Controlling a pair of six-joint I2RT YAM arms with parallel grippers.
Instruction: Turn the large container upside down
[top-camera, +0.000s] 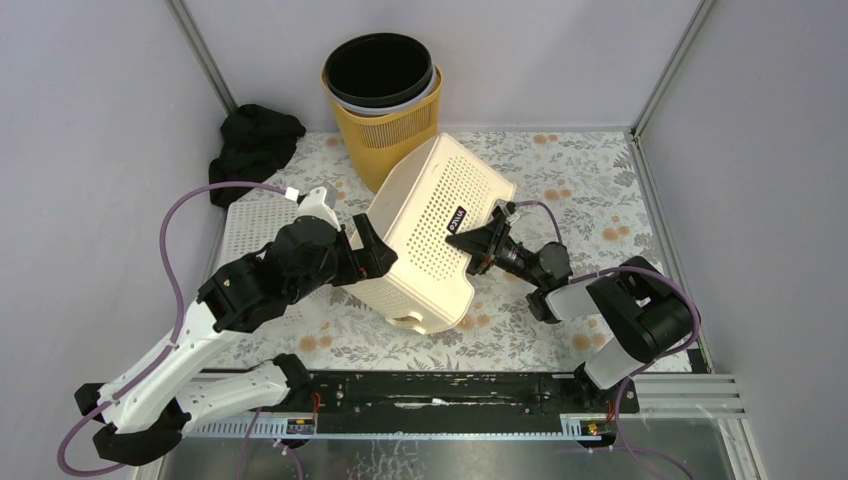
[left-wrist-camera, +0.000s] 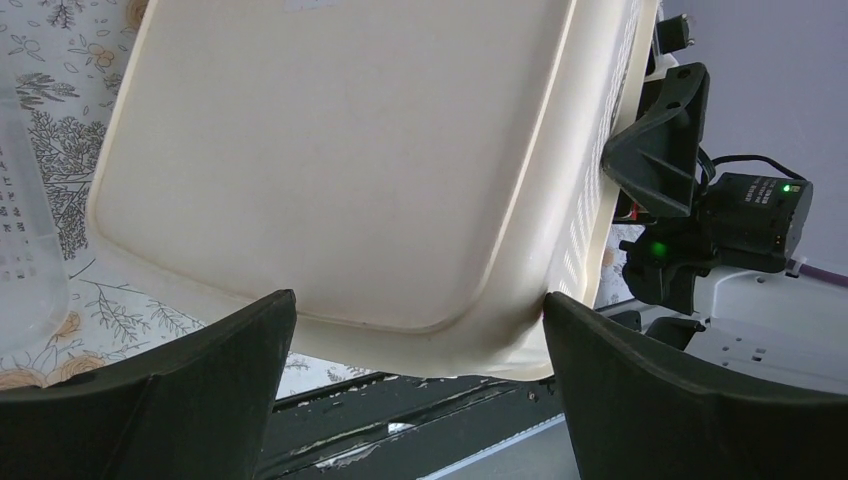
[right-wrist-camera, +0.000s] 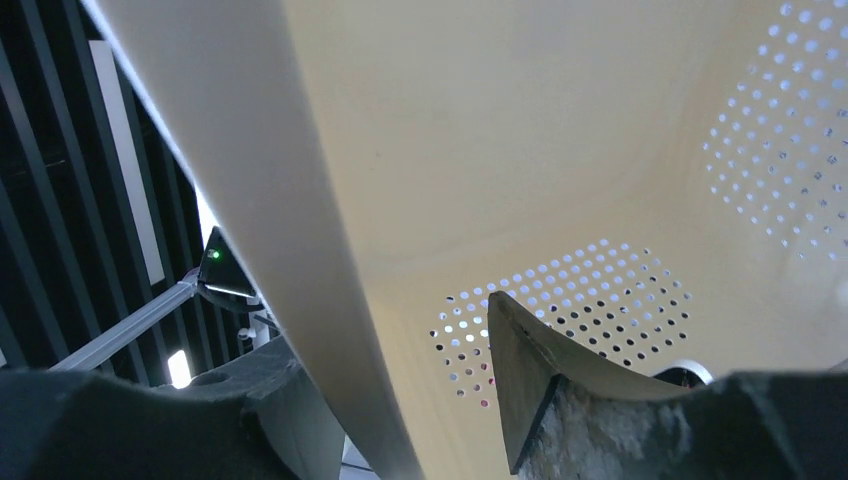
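Note:
The container is leaning with its perforated side turned up, so it will tip over onto its rim, bottom up, when the robot pulls the container's rim down.
The large cream perforated container is tipped up on its side in the middle of the table, its solid bottom facing my left arm. My left gripper is open against that bottom; in the left wrist view the container's bottom fills the frame above the wide-spread jaws. My right gripper straddles the container's side wall at the rim. In the right wrist view one finger is outside the wall and one is inside with a gap, so it is open.
A yellow bin with a black bucket nested in it stands at the back, just behind the container. A black cloth lies at back left. A white perforated lid lies flat left of my left arm. A black rail runs along the near edge.

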